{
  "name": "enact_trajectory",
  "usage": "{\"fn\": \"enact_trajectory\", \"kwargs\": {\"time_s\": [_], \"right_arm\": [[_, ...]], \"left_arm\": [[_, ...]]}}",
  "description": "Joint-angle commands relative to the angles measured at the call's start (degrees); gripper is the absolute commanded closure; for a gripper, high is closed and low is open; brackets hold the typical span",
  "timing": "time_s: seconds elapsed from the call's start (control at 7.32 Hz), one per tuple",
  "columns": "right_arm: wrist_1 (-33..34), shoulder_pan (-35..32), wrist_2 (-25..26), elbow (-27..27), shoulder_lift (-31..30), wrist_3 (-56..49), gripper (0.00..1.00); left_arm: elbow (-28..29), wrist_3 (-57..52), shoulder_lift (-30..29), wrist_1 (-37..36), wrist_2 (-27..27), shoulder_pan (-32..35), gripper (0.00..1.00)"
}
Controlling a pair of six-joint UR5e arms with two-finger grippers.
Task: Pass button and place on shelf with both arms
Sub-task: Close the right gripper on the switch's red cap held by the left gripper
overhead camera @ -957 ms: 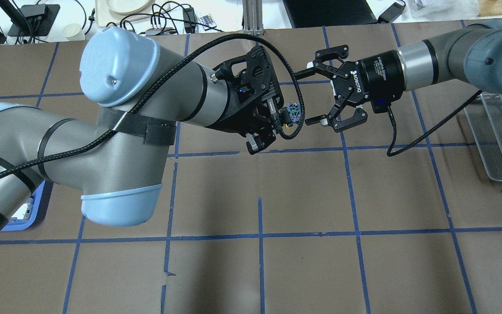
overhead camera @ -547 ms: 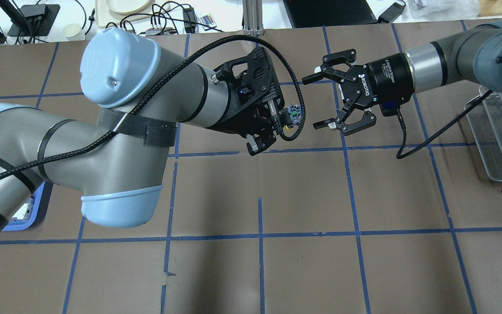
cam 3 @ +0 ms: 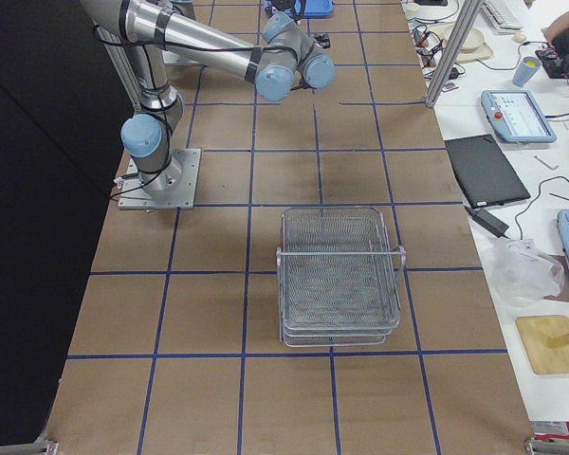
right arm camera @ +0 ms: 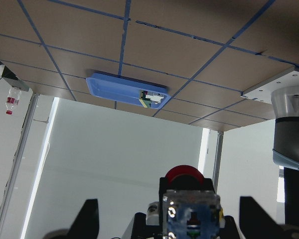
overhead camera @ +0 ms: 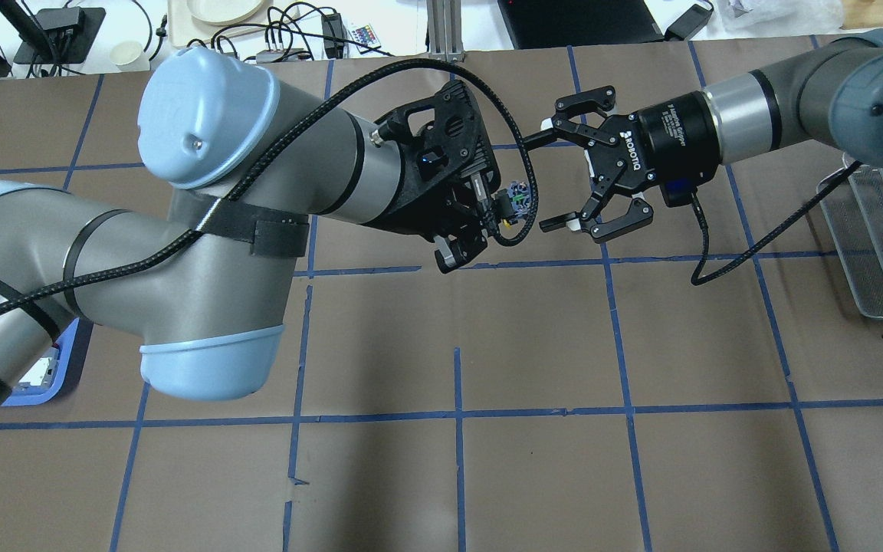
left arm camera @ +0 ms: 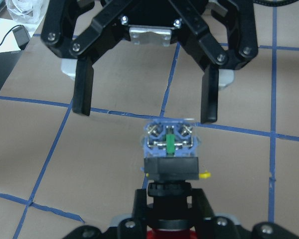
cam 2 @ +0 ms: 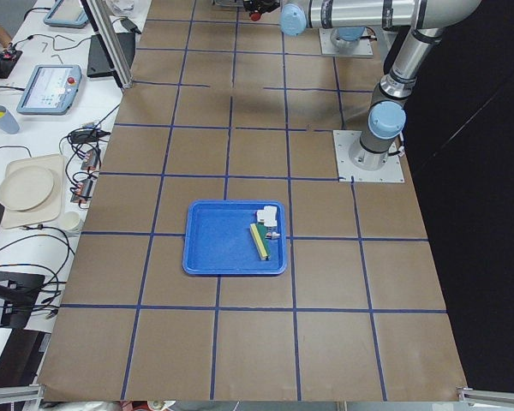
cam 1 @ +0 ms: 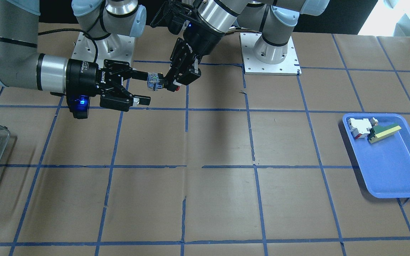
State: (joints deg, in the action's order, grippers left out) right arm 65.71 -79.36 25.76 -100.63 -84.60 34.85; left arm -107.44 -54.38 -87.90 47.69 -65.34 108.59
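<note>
The terminal block [cam 1: 154, 81] is sitting snug against the black body, so I expect the red cap [right arm camera: 184, 173] to come along in line when I carry the block away.
My left gripper [overhead camera: 497, 215] is shut on the button [overhead camera: 516, 199] by its black body and holds it above the table. The bluish terminal block points at my right gripper [overhead camera: 548, 182]. In the front view the button [cam 1: 154, 82] sits between the left gripper [cam 1: 174, 85] and the right gripper [cam 1: 145, 88]. The right gripper is open and empty. In the left wrist view its fingers [left arm camera: 210, 97] stand wide to either side, just beyond the block [left arm camera: 169, 139], apart from it. The right wrist view shows the red cap [right arm camera: 183, 175]. The wire shelf [cam 3: 339, 275] stands far to the right.
A blue tray [cam 1: 386, 170] on the robot's left side holds a white-and-red block [cam 1: 358, 127] and a green-and-yellow wedge [cam 1: 383, 132]. The shelf's edge [overhead camera: 882, 238] shows at the right of the overhead view. A black cable [overhead camera: 748, 245] hangs from the right wrist.
The right gripper drew back to the right half a second ago and has come back left toward the button, open throughout. The left arm and the button have not moved.
</note>
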Motion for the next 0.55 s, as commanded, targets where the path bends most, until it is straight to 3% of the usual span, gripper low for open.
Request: {"fn": "enact_trajectory", "kwargs": {"time_s": [0.0, 0.27, 0.41], "right_arm": [[-0.1, -1.0, 0.2, 0.0, 0.0, 0.1, 0.02], [-0.1, -0.9, 0.3, 0.1, -0.2, 0.1, 0.1], [-0.1, -0.9, 0.3, 0.1, -0.2, 0.0, 0.3]], "left_arm": [[-0.1, 0.2, 0.3, 0.0, 0.1, 0.0, 0.86], [-0.1, 0.2, 0.1, 0.0, 0.1, 0.0, 0.86], [-0.2, 0.2, -0.1, 0.0, 0.0, 0.0, 0.86]]}}
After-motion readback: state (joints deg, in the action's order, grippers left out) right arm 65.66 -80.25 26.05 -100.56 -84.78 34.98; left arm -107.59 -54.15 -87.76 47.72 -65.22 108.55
